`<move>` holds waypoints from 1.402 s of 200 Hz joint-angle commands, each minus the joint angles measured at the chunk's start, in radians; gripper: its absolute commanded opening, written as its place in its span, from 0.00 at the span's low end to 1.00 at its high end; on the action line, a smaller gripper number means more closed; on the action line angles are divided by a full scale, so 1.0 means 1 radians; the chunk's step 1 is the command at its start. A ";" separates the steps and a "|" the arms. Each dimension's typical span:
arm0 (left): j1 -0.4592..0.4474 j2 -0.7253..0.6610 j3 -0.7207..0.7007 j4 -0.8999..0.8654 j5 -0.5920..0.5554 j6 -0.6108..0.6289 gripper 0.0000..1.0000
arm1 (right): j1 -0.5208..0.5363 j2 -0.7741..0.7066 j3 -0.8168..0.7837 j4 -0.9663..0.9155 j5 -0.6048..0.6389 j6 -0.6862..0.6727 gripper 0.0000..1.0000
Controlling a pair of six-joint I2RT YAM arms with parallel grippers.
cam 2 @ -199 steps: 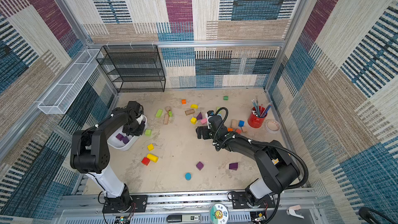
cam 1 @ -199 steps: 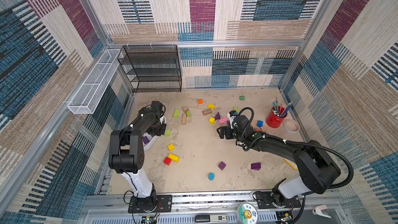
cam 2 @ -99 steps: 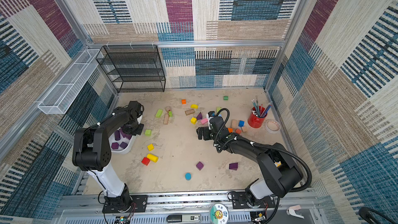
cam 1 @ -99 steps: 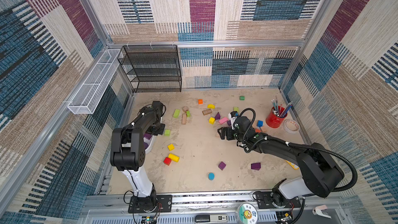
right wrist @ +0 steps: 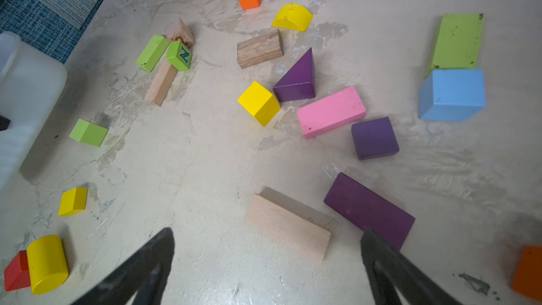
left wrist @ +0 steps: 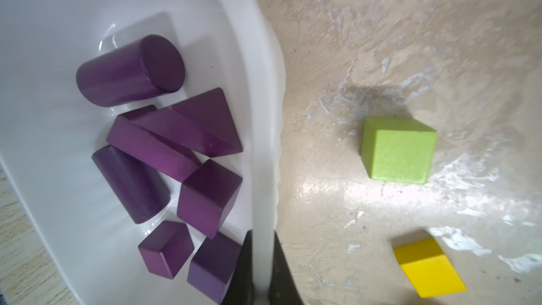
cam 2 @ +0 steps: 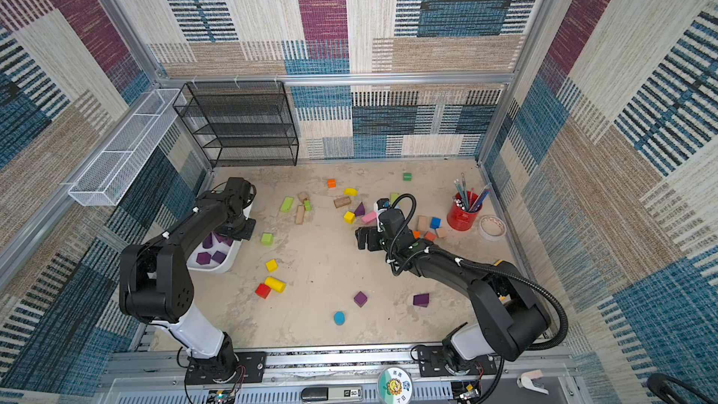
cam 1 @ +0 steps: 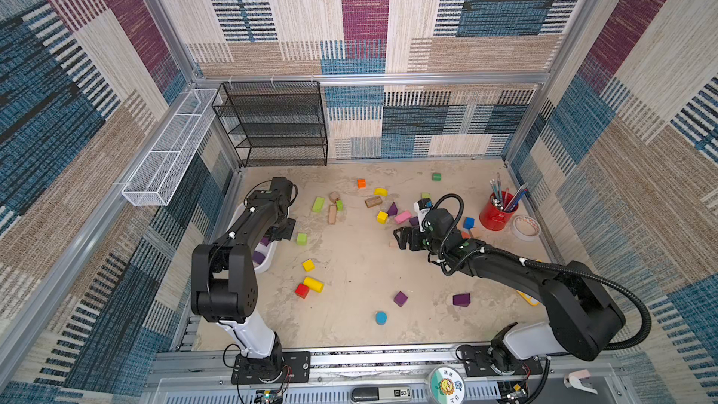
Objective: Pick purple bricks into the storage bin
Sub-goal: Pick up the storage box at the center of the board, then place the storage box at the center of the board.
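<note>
My left gripper is holding the bin's rim [left wrist: 263, 169] between its fingers, and there is open space [cam 1: 354, 256] beside the plain wooden bar, so it should keep moving the bin there and let it go.
The white storage bin [cam 2: 223, 264] stands at the left of the floor with several purple bricks [left wrist: 130, 71] lying in it. My left gripper [left wrist: 262, 239] is shut on the bin's rim [left wrist: 264, 112], one finger inside and one outside the wall. Loose purple bricks lie on the floor: a wedge [right wrist: 296, 79], a cube [right wrist: 374, 137] and a bar [right wrist: 368, 209] in the right wrist view, and two more [cam 1: 400, 298] [cam 1: 461, 299] toward the front. My right gripper [right wrist: 267, 231] hangs open over the floor, empty, with the purple bar by one fingertip.
A plain wooden bar [right wrist: 287, 227] lies beside the purple bar. Pink [right wrist: 331, 111], yellow [right wrist: 259, 102], green [left wrist: 397, 149] and blue [right wrist: 451, 95] blocks are scattered around. A red pencil cup [cam 1: 498, 215] and tape roll [cam 1: 525, 228] stand at right, a black mesh rack [cam 1: 279, 126] at the back.
My left gripper's jaws have closed onto the bin's rim. The right arm has barely moved and stays open.
</note>
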 commanded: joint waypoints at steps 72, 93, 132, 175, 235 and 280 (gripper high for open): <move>-0.170 -0.087 0.028 -0.024 -0.084 0.001 0.00 | 0.000 -0.003 0.038 -0.064 0.102 0.065 1.00; -0.239 -0.087 0.031 -0.035 -0.099 0.004 0.00 | -0.001 -0.006 0.049 -0.085 0.126 0.081 0.99; -0.375 -0.074 0.043 -0.059 -0.106 0.006 0.00 | -0.014 -0.021 0.078 -0.136 0.161 0.113 0.99; -0.537 -0.041 0.073 -0.088 -0.154 0.018 0.00 | -0.087 -0.080 0.068 -0.157 0.137 0.143 1.00; -0.723 0.049 0.123 -0.134 -0.178 -0.020 0.00 | -0.145 -0.164 0.055 -0.197 0.165 0.142 0.99; -0.813 0.136 0.155 -0.138 -0.167 -0.058 0.00 | -0.165 -0.216 0.046 -0.213 0.174 0.137 0.99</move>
